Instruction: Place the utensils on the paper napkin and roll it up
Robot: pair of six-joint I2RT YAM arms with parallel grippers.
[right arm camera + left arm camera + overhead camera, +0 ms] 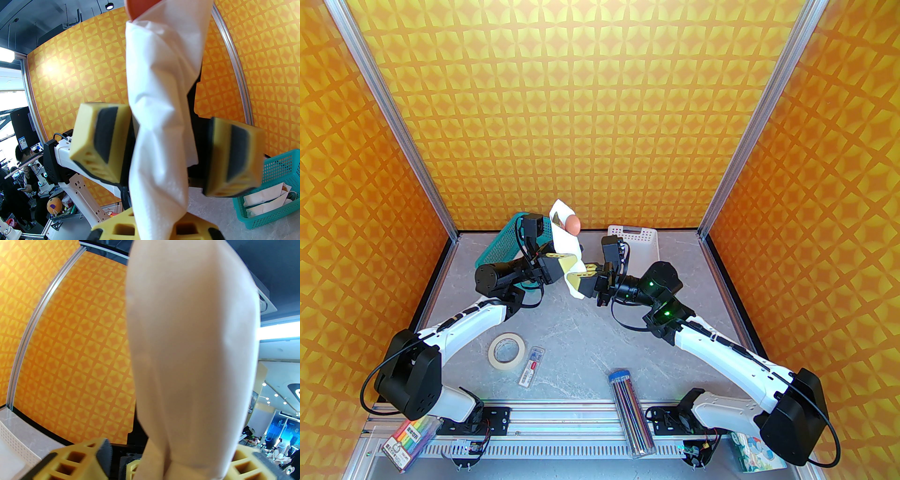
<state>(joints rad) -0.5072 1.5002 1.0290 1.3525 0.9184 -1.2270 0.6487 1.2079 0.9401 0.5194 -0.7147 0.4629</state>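
The bundle is off-centre in my open left gripper. My left gripper should move back and close squarely on the bundle's middle before my right gripper opens.
The paper napkin (568,246) is wrapped into a white bundle and held upright in the air above the back of the table. The reddish-brown spoon bowl (572,224) pokes out of its top and shows as an orange edge (140,7) in the right wrist view. The spoon's handle is hidden inside the wrap. My right gripper (584,273) is shut on the bundle's lower end (155,229). My left gripper (562,258) stands open around the bundle's middle (168,152); one pad (105,140) is at the paper and the other pad (236,154) is off it. The napkin (192,357) rises between the left fingers.
A teal basket (501,243) holding white rolls (264,201) stands at the back left, and a white slotted tray (635,236) at the back right. Nearer lie a tape roll (506,351), a small case (532,365), a pencil tube (630,412), markers (410,440) and a tissue pack (757,450).
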